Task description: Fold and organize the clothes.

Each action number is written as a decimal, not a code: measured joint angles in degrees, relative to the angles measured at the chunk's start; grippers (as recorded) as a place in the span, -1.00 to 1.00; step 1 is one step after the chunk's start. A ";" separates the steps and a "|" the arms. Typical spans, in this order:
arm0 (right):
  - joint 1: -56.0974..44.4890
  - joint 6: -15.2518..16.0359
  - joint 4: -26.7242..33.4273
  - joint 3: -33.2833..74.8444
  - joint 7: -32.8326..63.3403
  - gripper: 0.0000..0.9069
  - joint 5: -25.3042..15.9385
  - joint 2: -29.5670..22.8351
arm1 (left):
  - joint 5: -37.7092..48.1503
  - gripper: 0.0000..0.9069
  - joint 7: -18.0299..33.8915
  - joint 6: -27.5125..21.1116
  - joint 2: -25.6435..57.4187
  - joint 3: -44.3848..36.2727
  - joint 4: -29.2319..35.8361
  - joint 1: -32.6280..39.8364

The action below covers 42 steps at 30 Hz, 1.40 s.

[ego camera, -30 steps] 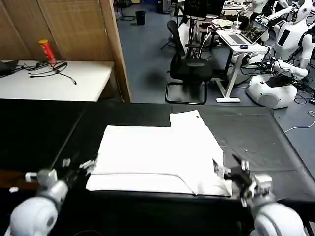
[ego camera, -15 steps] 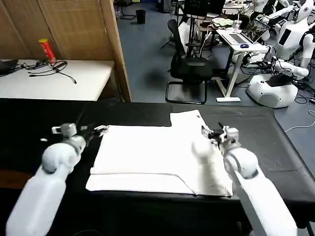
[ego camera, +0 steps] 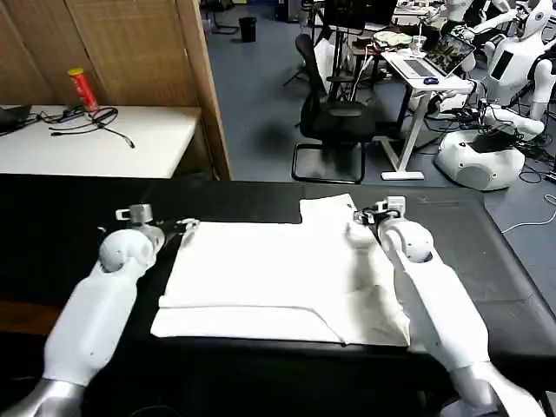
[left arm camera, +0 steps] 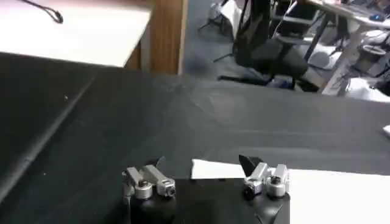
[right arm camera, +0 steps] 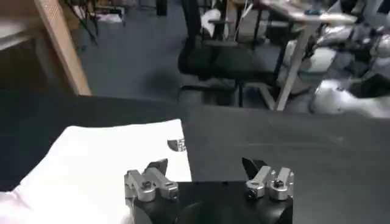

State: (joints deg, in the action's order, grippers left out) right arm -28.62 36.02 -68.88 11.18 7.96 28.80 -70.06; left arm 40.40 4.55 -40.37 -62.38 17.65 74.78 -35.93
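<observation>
A limp flap sticks out past the T-shirt's far edge. The white T-shirt will pull it along into a long, straight piece of cloth when I fold that edge over.
The clothes are one white T-shirt, lying partly folded and plain side up on the black table. My left gripper hovers at the shirt's far left corner, open. In the left wrist view that gripper straddles the white corner. My right gripper is at the shirt's far right edge, also open. In the right wrist view this gripper sits over the shirt's edge, one finger over cloth and the other over bare table. A small dark label shows just ahead of it.
A white side table at the back left carries a red can and cables. A wooden partition and an office chair stand behind the table. White robots crowd the back right.
Both arms have swung from the table's near edge out to the shirt's far edge, the left to the far left corner and the right to the far right.
</observation>
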 joint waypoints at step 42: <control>-1.68 -7.44 0.85 -0.98 -2.98 -1.00 -2.70 -0.12 | -0.99 -1.00 -1.59 0.85 0.29 0.61 1.90 -0.77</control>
State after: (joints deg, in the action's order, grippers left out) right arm -30.31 28.59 -68.03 10.20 4.98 26.10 -70.18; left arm 39.41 2.96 -39.51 -62.09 18.26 76.68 -36.70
